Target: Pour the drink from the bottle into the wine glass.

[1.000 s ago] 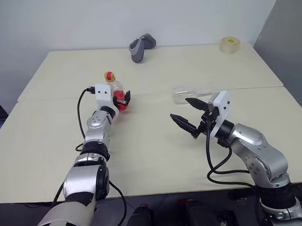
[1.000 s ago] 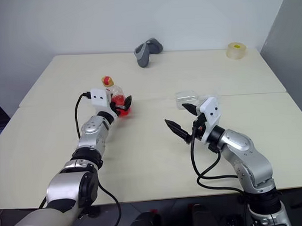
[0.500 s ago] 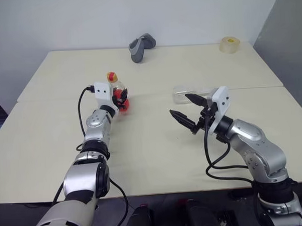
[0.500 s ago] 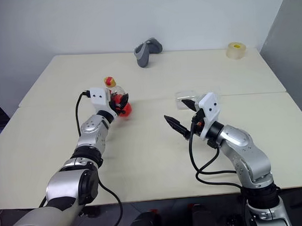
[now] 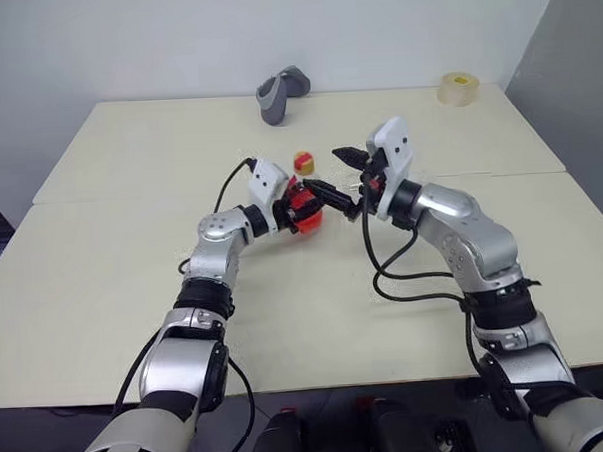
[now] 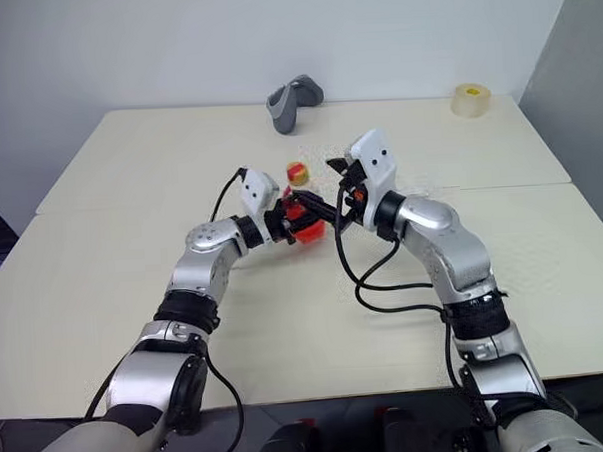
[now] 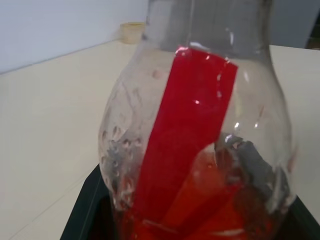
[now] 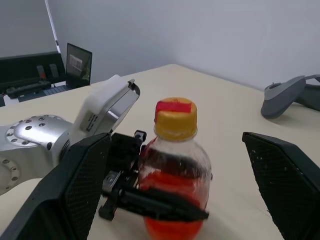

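Observation:
The cap (image 5: 304, 164) shuts the bottle's neck (image 8: 176, 139), so before pouring I should grip and twist the cap with my right gripper while my left gripper holds the bottle's body.
My left gripper (image 5: 303, 204) is shut on the rounded body of the bottle (image 8: 175, 162), holding it upright at the middle of the table. The bottle's red-and-yellow cap (image 5: 304, 164) is on, and the red drink (image 7: 200, 205) fills its lower part. My right gripper (image 5: 325, 175) stands wide open just right of the bottle. Its two fingers (image 8: 82, 185) reach to either side of the neck and cap without touching them. The wine glass is hidden.
A grey curved object (image 5: 281, 93) lies at the back of the table, and a roll of tape (image 5: 460, 89) sits at the back right corner. A dark screen (image 8: 78, 64) stands off beyond the table's left side.
My left gripper shut on the bottle and carried it right to the table's middle. My right gripper rose and swung left to the bottle, staying open.

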Robot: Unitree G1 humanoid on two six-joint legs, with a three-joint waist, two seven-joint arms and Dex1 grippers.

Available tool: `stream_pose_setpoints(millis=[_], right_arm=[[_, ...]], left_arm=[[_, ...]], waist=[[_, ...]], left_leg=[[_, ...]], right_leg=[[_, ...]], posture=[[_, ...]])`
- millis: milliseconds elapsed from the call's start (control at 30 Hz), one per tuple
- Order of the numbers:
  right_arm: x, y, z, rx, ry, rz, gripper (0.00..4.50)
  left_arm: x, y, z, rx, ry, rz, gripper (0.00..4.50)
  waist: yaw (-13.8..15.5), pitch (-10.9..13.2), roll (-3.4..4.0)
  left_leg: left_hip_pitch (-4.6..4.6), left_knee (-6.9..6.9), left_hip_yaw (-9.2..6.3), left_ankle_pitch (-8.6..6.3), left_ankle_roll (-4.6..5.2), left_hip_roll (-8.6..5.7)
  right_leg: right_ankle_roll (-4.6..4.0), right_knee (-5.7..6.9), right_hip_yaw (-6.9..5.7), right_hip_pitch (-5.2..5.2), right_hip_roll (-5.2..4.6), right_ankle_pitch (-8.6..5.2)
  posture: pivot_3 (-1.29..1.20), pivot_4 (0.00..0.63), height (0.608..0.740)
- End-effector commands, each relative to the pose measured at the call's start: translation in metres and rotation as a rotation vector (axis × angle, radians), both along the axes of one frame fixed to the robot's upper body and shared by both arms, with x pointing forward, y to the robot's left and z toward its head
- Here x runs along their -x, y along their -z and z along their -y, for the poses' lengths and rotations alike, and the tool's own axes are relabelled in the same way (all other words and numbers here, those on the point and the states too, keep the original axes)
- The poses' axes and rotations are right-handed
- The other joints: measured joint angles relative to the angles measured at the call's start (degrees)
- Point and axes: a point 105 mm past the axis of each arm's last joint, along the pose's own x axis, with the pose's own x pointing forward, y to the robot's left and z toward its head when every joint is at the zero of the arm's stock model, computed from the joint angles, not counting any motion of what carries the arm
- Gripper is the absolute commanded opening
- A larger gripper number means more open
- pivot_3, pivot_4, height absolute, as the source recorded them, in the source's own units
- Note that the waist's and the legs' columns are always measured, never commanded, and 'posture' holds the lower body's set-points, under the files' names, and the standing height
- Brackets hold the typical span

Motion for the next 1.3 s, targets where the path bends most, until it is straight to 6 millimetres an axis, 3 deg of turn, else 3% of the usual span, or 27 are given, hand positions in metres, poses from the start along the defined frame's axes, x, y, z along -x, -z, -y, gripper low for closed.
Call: stream_pose_setpoints(millis=[33,333,367,467,800,1100,1300], right_arm=[[0.000,-0.016,-0.003,-0.017,-0.023,0.051,4.50],[-0.003,-0.023,-0.003,-0.058,-0.030,0.015,4.50],[-0.003,-0.023,-0.004,-0.061,-0.033,0.009,4.32],[-0.001,-0.022,-0.006,-0.058,-0.049,0.002,3.57],[0.008,-0.011,-0.010,0.014,-0.115,-0.001,0.05],[0.010,-0.015,-0.009,-0.012,-0.141,-0.008,0.00],[0.011,-0.023,-0.007,-0.060,-0.159,-0.022,1.86]], left_arm=[[0.007,-0.018,0.010,0.024,0.065,0.056,2.05],[0.009,-0.013,0.013,0.029,0.072,0.039,2.05],[0.009,-0.012,0.013,0.037,0.071,0.033,2.05],[0.009,-0.013,0.014,0.042,0.071,0.030,2.05],[0.006,-0.019,0.014,0.044,0.063,0.043,2.05],[0.008,-0.016,0.015,0.043,0.067,0.041,2.05],[0.007,-0.017,0.013,0.043,0.063,0.043,2.05]], waist=[[0.0,0.0,0.00],[0.0,0.0,0.01],[0.0,0.0,0.01],[0.0,0.0,0.01],[0.0,0.0,0.01],[0.0,0.0,0.01],[0.0,0.0,0.01]], left_leg=[[0.00,0.00,0.00,0.00,0.00,0.00],[-0.17,0.06,-0.01,0.00,0.00,0.01],[-0.19,0.07,-0.01,0.00,0.00,0.01],[-0.21,0.07,0.00,0.00,0.00,0.00],[-0.30,0.10,-0.01,0.00,0.00,0.01],[-0.31,0.11,-0.01,0.00,0.00,0.01],[-0.32,0.11,-0.02,0.00,0.00,0.00]], right_leg=[[0.00,0.00,0.00,0.00,0.00,0.00],[-0.01,0.03,0.00,-0.12,0.00,0.00],[-0.01,0.03,0.00,-0.14,0.00,0.00],[-0.01,0.03,0.01,-0.17,0.00,0.00],[-0.01,0.05,0.00,-0.26,0.00,0.01],[-0.01,0.05,-0.01,-0.26,0.00,0.01],[-0.02,0.06,-0.01,-0.26,-0.01,0.01]], posture=[[0.00,0.150,0.740],[0.00,0.150,0.740],[0.00,0.150,0.740],[0.00,0.150,0.740],[0.00,0.150,0.740],[0.00,0.150,0.740],[0.00,0.150,0.740]])
